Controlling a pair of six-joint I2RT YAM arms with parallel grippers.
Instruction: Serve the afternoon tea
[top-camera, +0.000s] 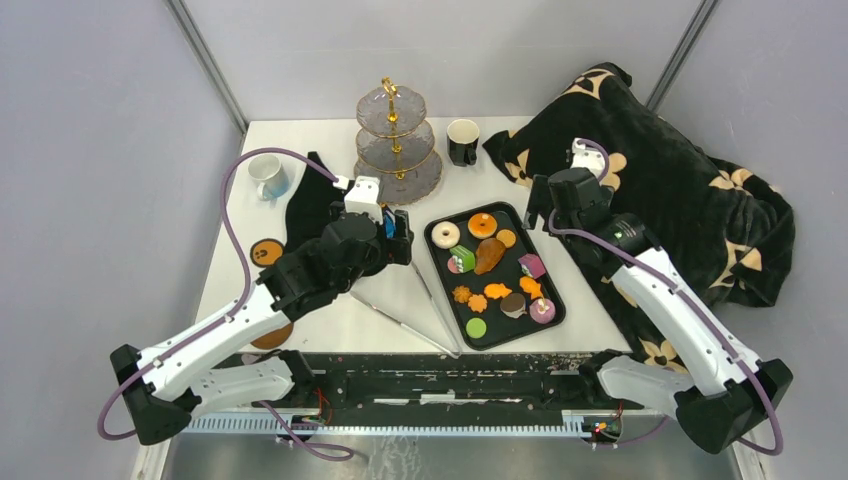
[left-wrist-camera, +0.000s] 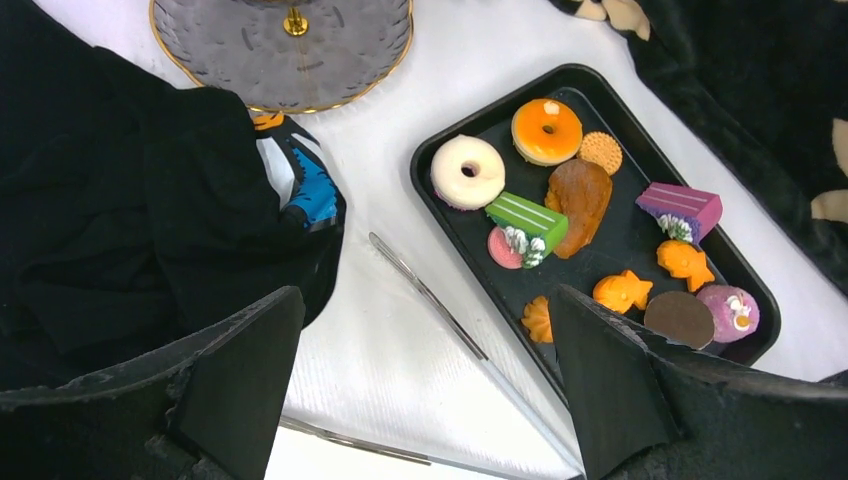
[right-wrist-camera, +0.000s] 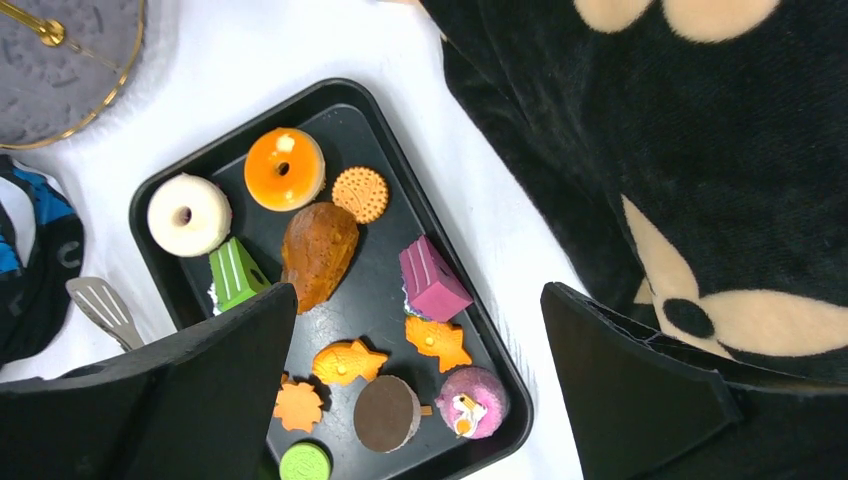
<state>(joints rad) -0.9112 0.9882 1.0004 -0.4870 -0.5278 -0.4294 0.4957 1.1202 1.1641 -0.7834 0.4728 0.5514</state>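
Note:
The three-level stand (top-camera: 400, 183) is set back from the black tray. My left gripper should take the stand's gold handle (top-camera: 389, 87) and move the stand closer before serving.
The afternoon tea lies on a black tray (top-camera: 434, 229) at the table's middle: a white donut (left-wrist-camera: 467, 171), an orange donut (left-wrist-camera: 546, 130), a brown pastry (right-wrist-camera: 317, 250), a purple cake slice (right-wrist-camera: 432, 280), orange fish cookies (right-wrist-camera: 347, 361), a green disc (right-wrist-camera: 305, 463) and more. My left gripper (left-wrist-camera: 425, 300) hangs open over the bare table just left of the tray (left-wrist-camera: 428, 150), nothing between its fingers. My right gripper (right-wrist-camera: 418, 295) is open above the tray's right side (right-wrist-camera: 370, 265), also holding nothing. From above, the left gripper (top-camera: 400, 238) and right gripper (top-camera: 540, 208) flank the tray.
A three-tier stand (top-camera: 398, 140) stands behind the tray, a black cup (top-camera: 462, 141) beside it and a white cup (top-camera: 268, 175) far left. Metal tongs (top-camera: 410, 310) lie left of the tray. A black flowered blanket (top-camera: 670, 200) fills the right; dark cloth (top-camera: 308, 205) lies left.

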